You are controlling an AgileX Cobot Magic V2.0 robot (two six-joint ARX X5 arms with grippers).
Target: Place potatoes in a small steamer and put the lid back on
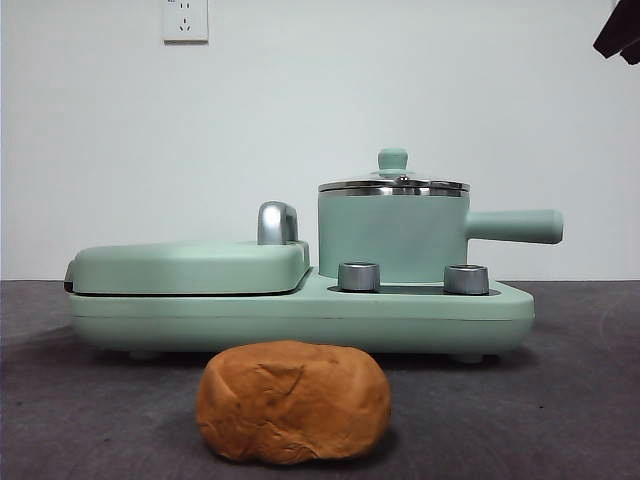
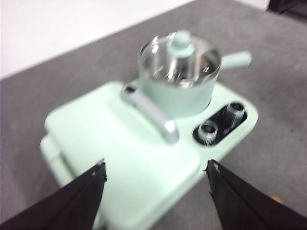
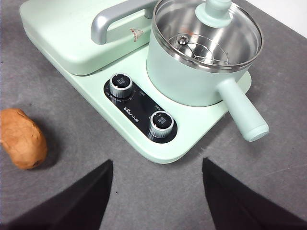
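Observation:
The small steamer (image 1: 393, 238) should be empty when I lift the lid off, because only shiny steel shows through the glass lid (image 2: 160, 60).
One orange-brown bread roll (image 1: 292, 402) lies on the grey table in front of the appliance; the right wrist view shows the bread roll (image 3: 21, 139) off to one side. The small saucepan (image 1: 392, 235) stands on the appliance's right half, its handle pointing right. The glass lid (image 1: 393, 184) with its mint knob sits on the saucepan. My left gripper (image 2: 156, 164) hovers open and empty above the griddle side, with the saucepan (image 2: 180, 91) and lid (image 2: 180, 55) beyond it. My right gripper (image 3: 156, 160) hangs open and empty over the table near the knobs, short of the saucepan (image 3: 192, 76) and lid (image 3: 211, 33).
The mint green appliance base (image 1: 300, 315) carries a flat griddle cover (image 1: 190, 265) with a chrome handle (image 1: 277, 222) on the left and two steel knobs (image 1: 359, 276) in front of the saucepan. A black arm tip (image 1: 622, 35) shows at the top right corner.

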